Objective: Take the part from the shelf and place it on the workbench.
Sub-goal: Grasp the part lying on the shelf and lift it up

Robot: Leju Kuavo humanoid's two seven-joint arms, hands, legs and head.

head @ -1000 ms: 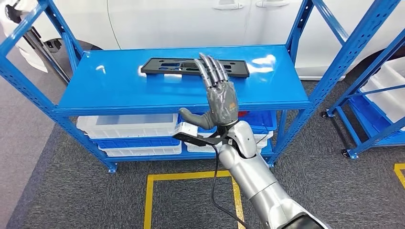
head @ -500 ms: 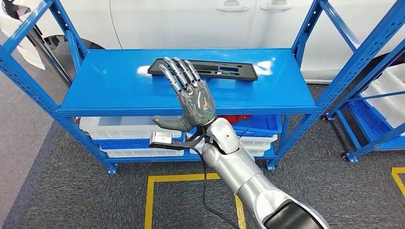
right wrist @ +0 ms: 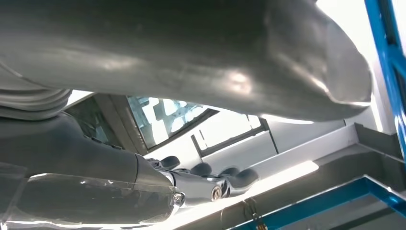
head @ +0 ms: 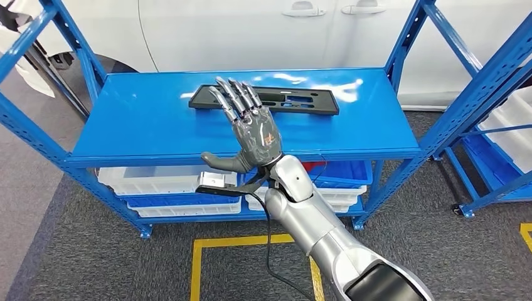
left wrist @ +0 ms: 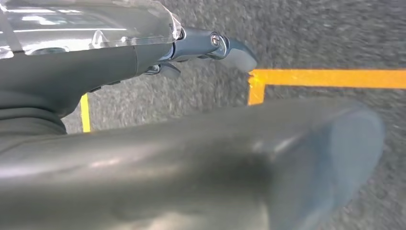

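The long black part has a raised rim running along it, so the part will stay straight when the robot carries it by one edge.
A long flat black part with slots lies on the top board of the blue shelf, toward its back. My right hand is raised in front of the shelf, fingers spread and pointing up, thumb out to the side, holding nothing. Its fingertips overlap the part's left half in the head view; whether they touch it I cannot tell. In the right wrist view the right hand's thumb and dark fingers stand apart. My left hand hangs over the floor, thumb and a finger apart, nothing held.
White and blue bins sit on the shelf's lower levels. A white car stands behind the shelf. A second blue rack with white bins is at the right. Yellow tape marks the grey carpet in front.
My right hand has swung left, from the part's middle to its left half, and held about there since half a second ago. The view has shifted slightly. The part has not moved.
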